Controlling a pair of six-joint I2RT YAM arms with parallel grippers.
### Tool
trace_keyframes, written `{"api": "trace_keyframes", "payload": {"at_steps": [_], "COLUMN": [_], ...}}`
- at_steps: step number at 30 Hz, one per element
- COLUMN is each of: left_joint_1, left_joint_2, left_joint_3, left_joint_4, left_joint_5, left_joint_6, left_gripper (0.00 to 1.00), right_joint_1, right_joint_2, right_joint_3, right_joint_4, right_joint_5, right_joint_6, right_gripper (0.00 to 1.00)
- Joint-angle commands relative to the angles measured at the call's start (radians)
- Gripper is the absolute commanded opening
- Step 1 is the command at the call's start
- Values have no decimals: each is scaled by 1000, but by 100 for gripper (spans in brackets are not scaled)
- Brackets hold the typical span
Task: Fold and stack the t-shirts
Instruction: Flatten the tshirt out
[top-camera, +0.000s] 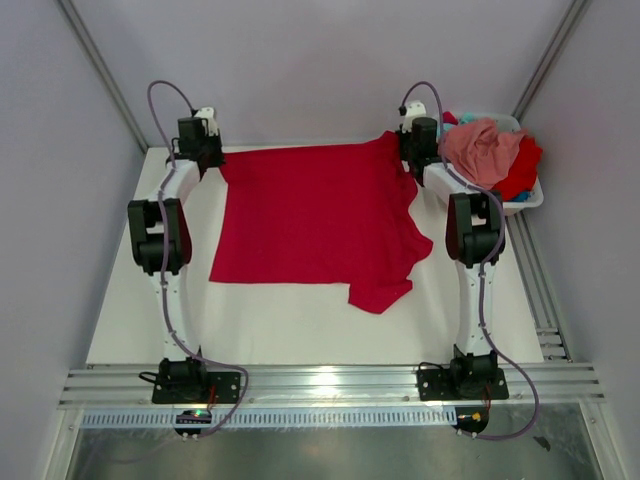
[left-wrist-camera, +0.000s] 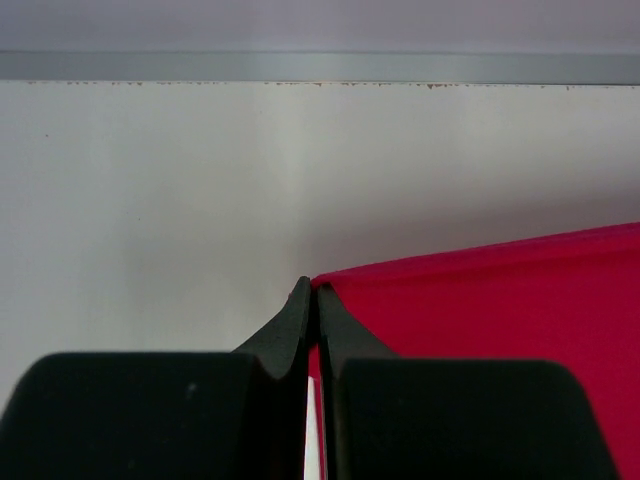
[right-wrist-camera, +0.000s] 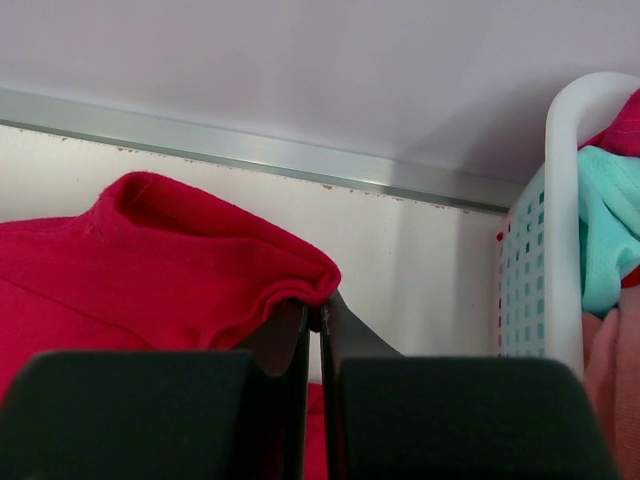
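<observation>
The red t-shirt's far edge (top-camera: 305, 150) is stretched straight and its body lies flat across the white table, so the robot's left gripper should keep laying the pinched corner (top-camera: 228, 164) down and let go there.
A bright red t-shirt (top-camera: 310, 215) lies spread wide and flat on the white table, one sleeve trailing toward the front right. My left gripper (top-camera: 215, 160) is at the shirt's far left corner. In the left wrist view its jaws (left-wrist-camera: 313, 292) are pressed together with the red cloth's (left-wrist-camera: 500, 300) corner pinched between them. My right gripper (top-camera: 403, 152) is at the far right corner. In the right wrist view it (right-wrist-camera: 320, 305) is shut on a bunched fold of the red cloth (right-wrist-camera: 150, 270). More t-shirts fill the basket: a salmon pink one (top-camera: 480, 150), a red one (top-camera: 522, 170) and a teal one (right-wrist-camera: 605, 230).
The white plastic basket (top-camera: 530, 203) stands at the back right, just beside my right gripper, and its perforated wall (right-wrist-camera: 525, 270) is close in the right wrist view. A grey wall rises right behind the table's far edge (left-wrist-camera: 320, 82). A metal rail (top-camera: 320, 385) runs along the near edge.
</observation>
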Motion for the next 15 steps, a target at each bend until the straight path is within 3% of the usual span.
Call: {"api": "trace_keyframes", "payload": {"at_steps": [1, 5, 15], "left_joint_1": [10, -25, -83], "left_joint_2": [33, 67, 202], "left_joint_3": [58, 81, 220], "left_joint_4": [62, 64, 30], "left_joint_5": [-116, -188, -276], "left_joint_6": [72, 166, 183], "left_gripper": [0, 0, 0], "right_joint_1": [-26, -23, 2], "right_joint_2": [20, 24, 90], "right_joint_3": [57, 60, 117], "right_joint_4": [119, 125, 209], "right_joint_5": [71, 76, 188], "right_joint_6": [-17, -67, -178], "right_gripper": [3, 3, 3]}}
